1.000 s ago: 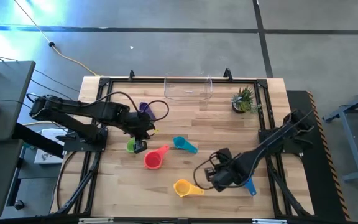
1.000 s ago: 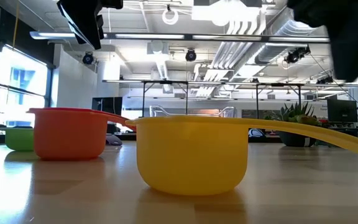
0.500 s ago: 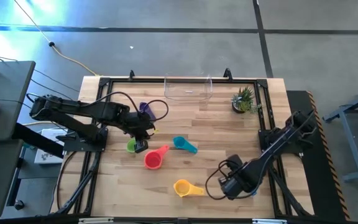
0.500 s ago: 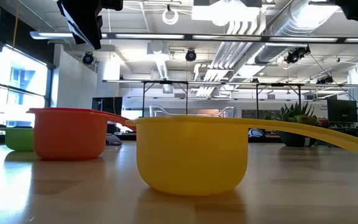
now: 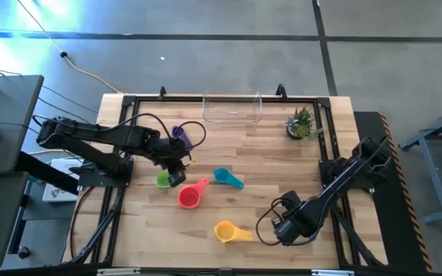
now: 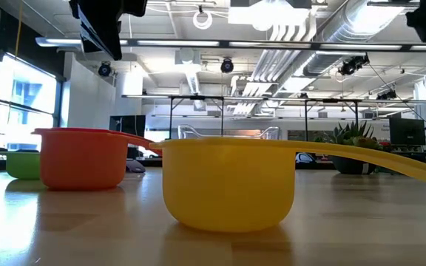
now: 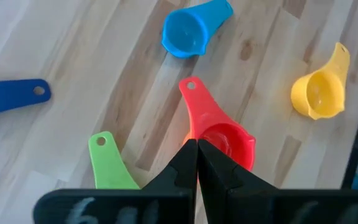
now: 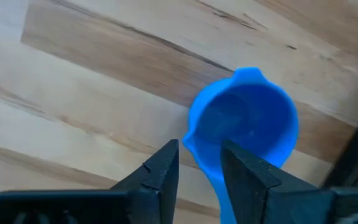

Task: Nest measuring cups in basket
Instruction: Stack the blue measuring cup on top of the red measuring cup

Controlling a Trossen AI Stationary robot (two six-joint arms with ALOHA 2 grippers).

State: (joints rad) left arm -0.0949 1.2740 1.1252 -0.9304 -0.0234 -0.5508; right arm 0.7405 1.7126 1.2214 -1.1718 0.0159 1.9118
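The blue cup [image 8: 247, 121] is far from the left gripper and away from the other cups, so the robot's right gripper should first bring it close to the teal cup's handle.
The cups lie scattered on the wooden table. The purple cup [image 5: 179, 133] lies far-left, and the green cup [image 5: 162, 180] sits beside my left gripper [image 5: 175, 178]. The red cup [image 5: 189, 196], teal cup [image 5: 227, 178] and yellow cup [image 5: 229, 231] lie mid-table. My left gripper [image 7: 197, 144] is shut and hangs well above the table [image 6: 98, 26]. My right gripper [image 8: 201, 152] is open over the blue cup [image 8: 244, 121], with a finger on either side of its handle root. No separate orange cup shows. The clear basket [image 5: 232, 109] stands at the far edge.
A small potted plant [image 5: 301, 123] stands to the right of the basket. Black frame rails run along the table's edges [image 5: 121, 153]. Bare wood lies between the cups and the basket.
My right gripper has moved toward the table's near-right corner and now stands over the blue cup, covering it in the high view. The cups have stayed where they were.
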